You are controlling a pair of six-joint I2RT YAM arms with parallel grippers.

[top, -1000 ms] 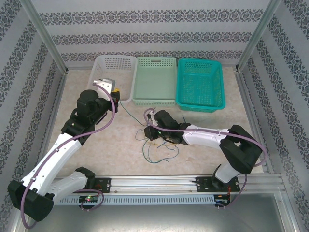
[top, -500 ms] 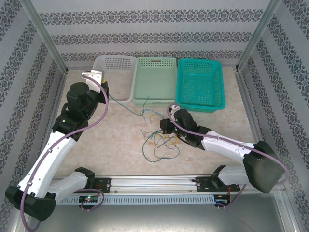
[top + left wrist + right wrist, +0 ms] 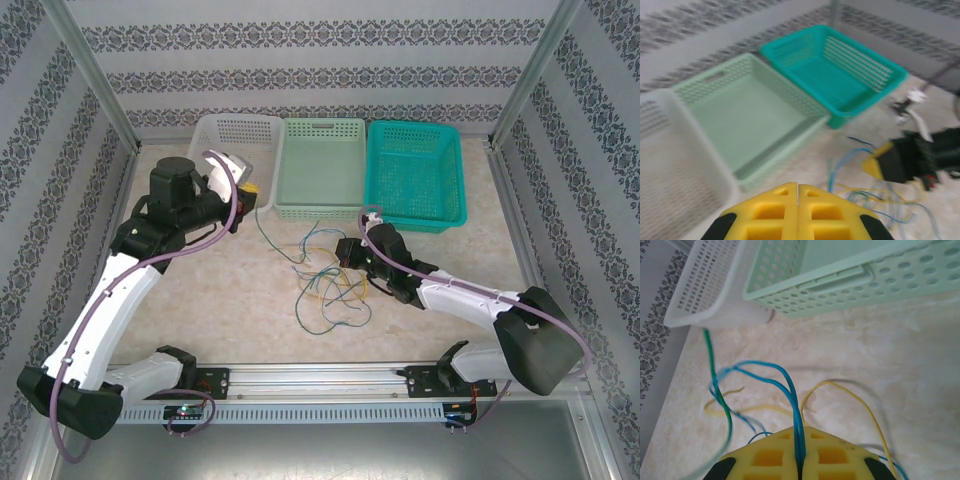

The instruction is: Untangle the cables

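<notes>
The green cable crosses the blue cable's loop (image 3: 716, 382), so the robot's right gripper should pull the loop back while the left gripper carries the green cable to the white basket (image 3: 246, 143).
The cables (image 3: 330, 290) lie as a loose tangle of yellow, green and blue wires on the table between the arms. My right gripper (image 3: 346, 253) hovers at the tangle's right side, shut on a blue cable (image 3: 790, 385) that loops out from between its jaws (image 3: 800, 432). A green cable (image 3: 264, 232) rises from the tangle to my left gripper (image 3: 247, 199), which is shut beside the white basket's front corner. In the left wrist view the yellow fingertips (image 3: 798, 187) meet, and the wire itself does not show between them. A yellow cable (image 3: 860, 400) arcs over the table next to the blue one.
Three baskets stand in a row at the back: white (image 3: 236, 132), light green (image 3: 322, 165) and teal (image 3: 415, 172). The light green basket's front wall (image 3: 860, 285) is close ahead of my right gripper. An aluminium rail (image 3: 330, 375) runs along the near edge.
My left gripper swung left and back, then returned right to the white basket's corner, the green cable following it. My right gripper moved right from the tangle's top, blue loops rising with it.
</notes>
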